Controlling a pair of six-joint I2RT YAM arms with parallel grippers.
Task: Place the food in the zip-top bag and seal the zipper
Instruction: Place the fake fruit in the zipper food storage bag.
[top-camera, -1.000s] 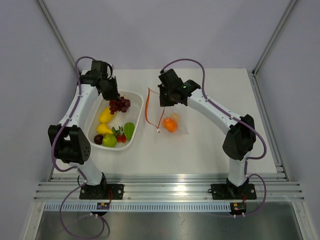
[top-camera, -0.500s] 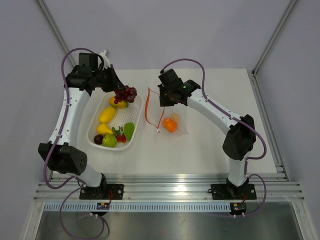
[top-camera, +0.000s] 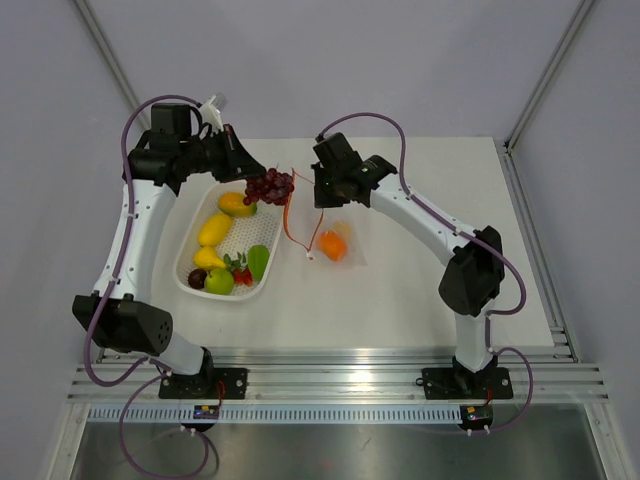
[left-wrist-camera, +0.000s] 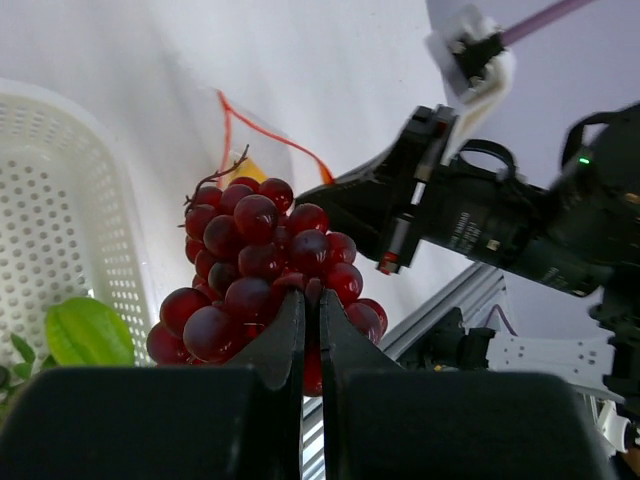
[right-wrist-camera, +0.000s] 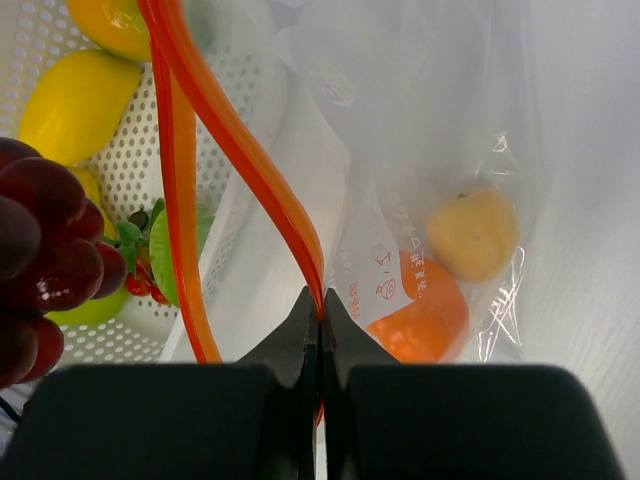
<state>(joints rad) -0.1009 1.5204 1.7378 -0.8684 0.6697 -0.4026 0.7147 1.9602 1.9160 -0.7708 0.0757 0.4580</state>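
Observation:
The bag's opening (top-camera: 304, 216) is open toward the grapes, so the robot's left gripper should carry on through the red-orange zipper and let go of the grapes beside the orange food piece (top-camera: 332, 245).
A bunch of dark red grapes (top-camera: 271, 186) (left-wrist-camera: 255, 270) hangs in the air between the basket and the bag, and my left gripper (top-camera: 252, 177) (left-wrist-camera: 311, 295) is shut on it. My right gripper (top-camera: 325, 197) (right-wrist-camera: 321, 305) is shut on the upper lip of the red-orange zipper (top-camera: 289, 215) (right-wrist-camera: 235, 135), holding the zip-top bag (top-camera: 340, 240) (right-wrist-camera: 430, 110) open towards the grapes. Through the clear plastic show an orange food piece (top-camera: 333, 245) (right-wrist-camera: 425, 310) and a yellow one (right-wrist-camera: 472, 235). The grapes are just left of the bag's mouth (right-wrist-camera: 40, 240).
The white perforated basket (top-camera: 255, 232) lies left of the bag, with a mango (top-camera: 236, 203), a lemon (top-camera: 214, 229), a green pepper (top-camera: 258, 261), a green apple (top-camera: 219, 281) and strawberries (top-camera: 241, 273). Grey walls close in the table's back and sides.
My left arm has lifted the grapes out of the basket and carried them right, up to the bag's mouth. The right gripper and bag have shifted slightly left.

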